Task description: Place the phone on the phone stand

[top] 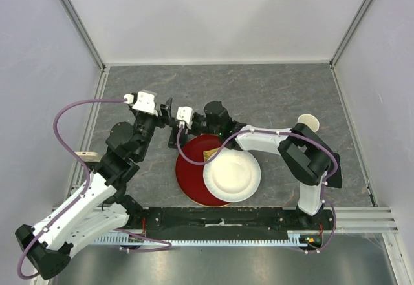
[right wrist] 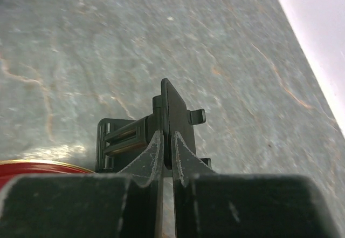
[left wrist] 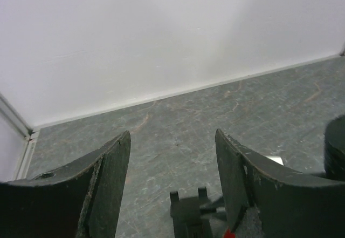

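Note:
My right gripper should keep carrying the phone stand [top: 174,137] to the part of the table [top: 154,180] beside the red plate until the stand's base sits flat, because the stand is upright and that part is clear.
The black phone stand [right wrist: 173,107] is held up above the grey table, its ribbed base [right wrist: 116,141] to the left. My right gripper [right wrist: 167,136] is shut on the stand's thin back rest. In the top view this gripper [top: 174,118] is left of centre, behind the red plate. My left gripper [left wrist: 172,136] is open and holds nothing. The stand [left wrist: 188,212] shows low between its fingers. In the top view the left gripper [top: 162,107] is right beside the stand [top: 169,110]. I cannot make out the phone in any view.
A red plate [top: 189,176] lies at front centre with a white paper plate [top: 233,176] overlapping its right side. A light blue mug [top: 309,122] stands at the right. A pale object [top: 86,155] lies at the table's left edge, partly behind my left arm.

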### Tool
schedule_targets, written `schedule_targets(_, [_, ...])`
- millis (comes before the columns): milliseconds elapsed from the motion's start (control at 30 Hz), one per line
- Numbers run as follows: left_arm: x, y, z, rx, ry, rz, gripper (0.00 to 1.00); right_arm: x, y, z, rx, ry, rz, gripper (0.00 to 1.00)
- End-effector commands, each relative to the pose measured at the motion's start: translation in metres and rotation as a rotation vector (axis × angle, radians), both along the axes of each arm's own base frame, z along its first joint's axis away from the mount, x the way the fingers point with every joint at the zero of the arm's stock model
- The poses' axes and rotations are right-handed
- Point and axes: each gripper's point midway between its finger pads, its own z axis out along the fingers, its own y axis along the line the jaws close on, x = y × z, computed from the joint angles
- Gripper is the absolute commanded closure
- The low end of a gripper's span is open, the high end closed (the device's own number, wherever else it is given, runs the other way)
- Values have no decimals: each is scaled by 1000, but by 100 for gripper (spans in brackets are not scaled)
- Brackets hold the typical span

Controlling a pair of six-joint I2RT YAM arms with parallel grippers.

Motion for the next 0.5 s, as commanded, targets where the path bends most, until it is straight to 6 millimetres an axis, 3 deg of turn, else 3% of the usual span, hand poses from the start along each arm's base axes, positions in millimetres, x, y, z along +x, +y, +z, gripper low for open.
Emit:
schedule_targets(0, [4, 25, 18, -76, -38, 98, 30, -45, 36, 46, 120, 3, 135, 100])
schedule_targets(100, [9, 31, 19, -90, -19, 122, 31, -71, 56, 48, 129, 14, 175, 100])
schedule_targets(167, [8, 34, 20, -108, -10, 126, 32, -76, 65, 46, 117, 0, 144, 100])
schedule_targets(200, [10, 38, 19, -116, -9, 138, 32, -91, 75, 45, 107, -10, 168, 100])
schedule_targets(267, [9, 41, 21, -140, -12, 139, 32, -97, 83, 47, 90, -14, 150, 100])
schedule_targets(467, [13, 55, 20, -133, -14, 197, 34, -156, 105, 49, 154, 8, 170, 100])
